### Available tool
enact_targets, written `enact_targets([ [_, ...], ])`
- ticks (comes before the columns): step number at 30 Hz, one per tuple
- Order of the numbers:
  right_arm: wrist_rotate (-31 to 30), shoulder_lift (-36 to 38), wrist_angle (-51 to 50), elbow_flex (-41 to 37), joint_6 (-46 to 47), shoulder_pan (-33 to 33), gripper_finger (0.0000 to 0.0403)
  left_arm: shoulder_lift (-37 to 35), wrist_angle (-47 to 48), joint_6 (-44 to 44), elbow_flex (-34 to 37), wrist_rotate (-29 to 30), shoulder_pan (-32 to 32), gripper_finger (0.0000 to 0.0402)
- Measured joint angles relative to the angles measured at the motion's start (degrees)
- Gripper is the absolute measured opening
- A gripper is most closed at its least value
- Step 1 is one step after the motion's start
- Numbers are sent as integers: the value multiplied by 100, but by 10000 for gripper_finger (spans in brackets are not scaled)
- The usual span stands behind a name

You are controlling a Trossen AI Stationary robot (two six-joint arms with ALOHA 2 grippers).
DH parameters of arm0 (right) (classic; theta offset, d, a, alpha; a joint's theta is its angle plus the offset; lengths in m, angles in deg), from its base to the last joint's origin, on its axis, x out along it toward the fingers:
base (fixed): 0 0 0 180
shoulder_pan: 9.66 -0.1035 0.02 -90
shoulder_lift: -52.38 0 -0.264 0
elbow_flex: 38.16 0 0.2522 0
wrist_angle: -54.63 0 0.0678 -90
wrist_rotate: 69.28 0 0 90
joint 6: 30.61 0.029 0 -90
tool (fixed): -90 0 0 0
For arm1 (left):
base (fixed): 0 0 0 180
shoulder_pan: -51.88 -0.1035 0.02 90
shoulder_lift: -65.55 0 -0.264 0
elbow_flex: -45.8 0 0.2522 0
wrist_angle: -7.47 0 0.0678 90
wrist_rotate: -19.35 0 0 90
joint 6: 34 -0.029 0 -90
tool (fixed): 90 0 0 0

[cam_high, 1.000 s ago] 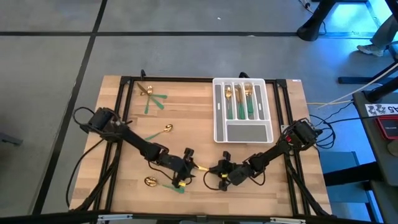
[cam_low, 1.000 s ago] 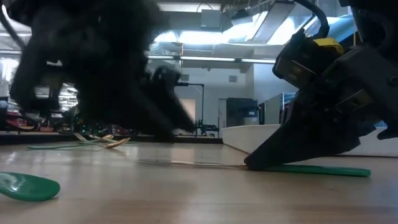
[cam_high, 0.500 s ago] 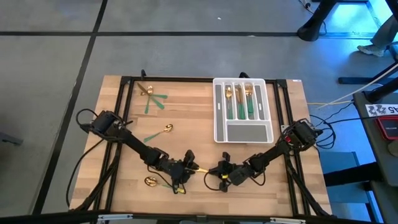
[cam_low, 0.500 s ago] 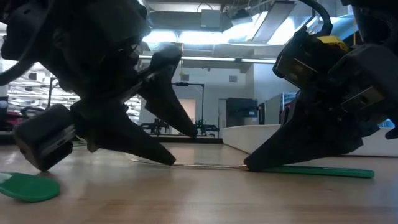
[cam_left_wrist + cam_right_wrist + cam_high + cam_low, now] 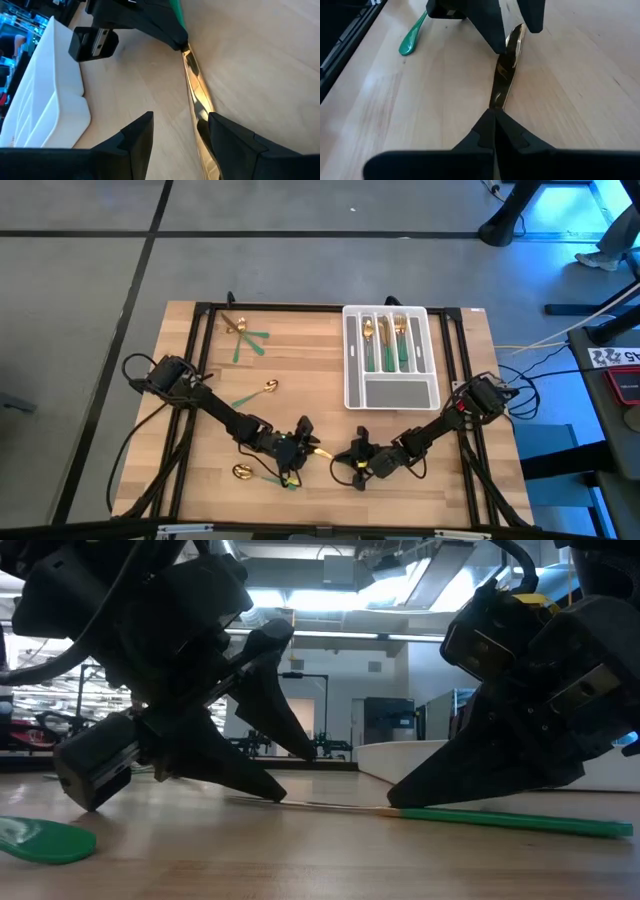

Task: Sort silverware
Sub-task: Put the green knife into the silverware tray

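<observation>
The knife's neck (image 5: 383,811) has my closed right gripper resting on it, so that gripper should open and grab the green handle's end (image 5: 618,829) while my left gripper holds the blade.
A knife lies on the wooden table near its front edge, gold blade (image 5: 195,85) toward the left and green handle (image 5: 520,820) toward the right. My right gripper (image 5: 495,117) is shut and rests on it. My left gripper (image 5: 177,135) is open. Its two fingers stand on either side of the blade's tip (image 5: 516,32), low over the table. I cannot tell whether they touch the blade. In the high view the two grippers (image 5: 305,442) (image 5: 352,458) face each other. My right gripper presses its shut fingertips down on the knife where the gold blade meets the green handle (image 5: 183,46). The fingers slant down from the table's right side and lie along the knife. The knife lies flat on the table.
A grey-white slotted tray (image 5: 352,360) stands at the far right and holds several green-handled pieces. A loose spoon (image 5: 262,390) lies at mid-left and crossed pieces (image 5: 243,335) at the far left. Another spoon (image 5: 243,472) lies beside my left arm, its green handle end (image 5: 40,840) nearby.
My left gripper has come down toward the table and rolled about its own axis, so that its fingers now straddle the blade's tip. The knife's green handle has swung a little toward the near edge, while my right gripper has stayed in place.
</observation>
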Motion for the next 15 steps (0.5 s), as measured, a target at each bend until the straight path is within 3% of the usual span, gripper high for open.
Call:
enact_targets([
  [5,-136,0,20,3,-29,-2,5,-4,18,223,13,55,6,178],
  [10,-770,172,-135,38,-574,-62,6,-3,103,1145,34,177,1,178],
  [15,-929,705,-370,214,-1137,-163,7,35,39,1904,38,267,50,177],
])
